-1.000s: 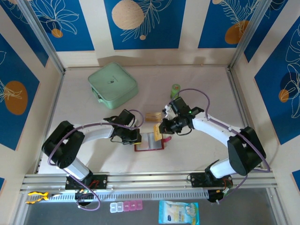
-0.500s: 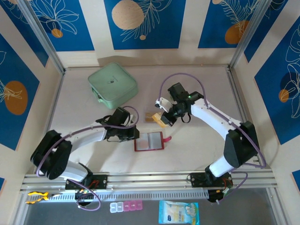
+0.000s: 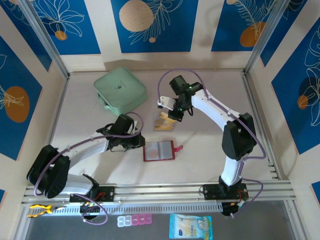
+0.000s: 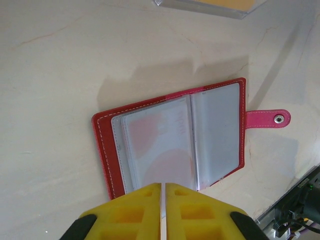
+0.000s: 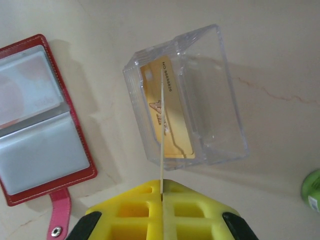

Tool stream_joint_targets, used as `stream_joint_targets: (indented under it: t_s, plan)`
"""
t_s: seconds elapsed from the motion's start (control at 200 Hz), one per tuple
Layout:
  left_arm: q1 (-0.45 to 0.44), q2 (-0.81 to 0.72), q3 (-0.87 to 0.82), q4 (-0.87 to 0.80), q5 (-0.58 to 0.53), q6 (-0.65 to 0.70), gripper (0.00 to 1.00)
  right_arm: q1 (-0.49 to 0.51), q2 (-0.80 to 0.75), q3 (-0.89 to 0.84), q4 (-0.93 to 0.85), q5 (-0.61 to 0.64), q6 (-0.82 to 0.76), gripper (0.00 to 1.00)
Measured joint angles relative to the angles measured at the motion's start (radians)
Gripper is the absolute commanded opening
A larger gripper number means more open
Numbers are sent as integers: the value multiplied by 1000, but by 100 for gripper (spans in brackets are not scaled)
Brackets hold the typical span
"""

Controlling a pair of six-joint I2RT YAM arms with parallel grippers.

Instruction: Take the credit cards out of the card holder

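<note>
The thin credit card (image 5: 162,132) is upright over the yellow-orange card, along its length, so I should keep moving it into the clear tray (image 5: 175,112) with my right gripper until I let go.
The card holder (image 3: 159,150) lies open and flat on the table, its pale sleeves up and its strap tab (image 4: 267,119) pointing right. My left gripper (image 4: 162,186) is shut with nothing in it, its tips over the near edge of the card holder (image 4: 175,135). In the top view the left gripper (image 3: 136,142) sits just left of the holder. My right gripper (image 5: 162,182) is shut on a thin credit card (image 5: 162,120), seen edge-on, held upright over a clear plastic tray (image 5: 220,65). Another yellow-orange credit card (image 5: 175,130) lies flat in that tray.
A mint-green square case (image 3: 120,90) sits at the back left. A green round thing (image 5: 312,192) shows at the right edge of the right wrist view. The clear tray (image 3: 162,121) stands just behind the holder. A metal rail (image 3: 160,192) runs along the near edge.
The right gripper has carried a card from the card holder back and left to above the clear tray. The left gripper has drawn a little left, off the holder.
</note>
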Motion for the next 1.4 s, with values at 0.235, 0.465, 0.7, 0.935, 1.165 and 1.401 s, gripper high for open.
stream_joint_targets:
  t_s: [0.235, 0.465, 0.7, 0.935, 1.165, 1.401]
  plan:
    - [13, -14, -1, -15, 0, 0, 10, 14, 97, 102, -26, 23, -67, 3]
    - [27, -29, -12, -23, 0, 0, 10, 28, 173, 158, -47, 37, -109, 7]
    - [31, -29, -13, -23, 1, 0, 11, 34, 185, 159, -62, 46, -126, 15]
    - [31, -26, -14, -22, 6, 0, 11, 34, 185, 159, -69, 56, -126, 15]
    - [32, -3, -15, -13, 36, 0, 10, 36, 156, 111, -35, 42, -50, 15]
    - [32, 37, -23, 18, 69, -4, 6, 59, 20, -34, 69, -30, 227, 15]
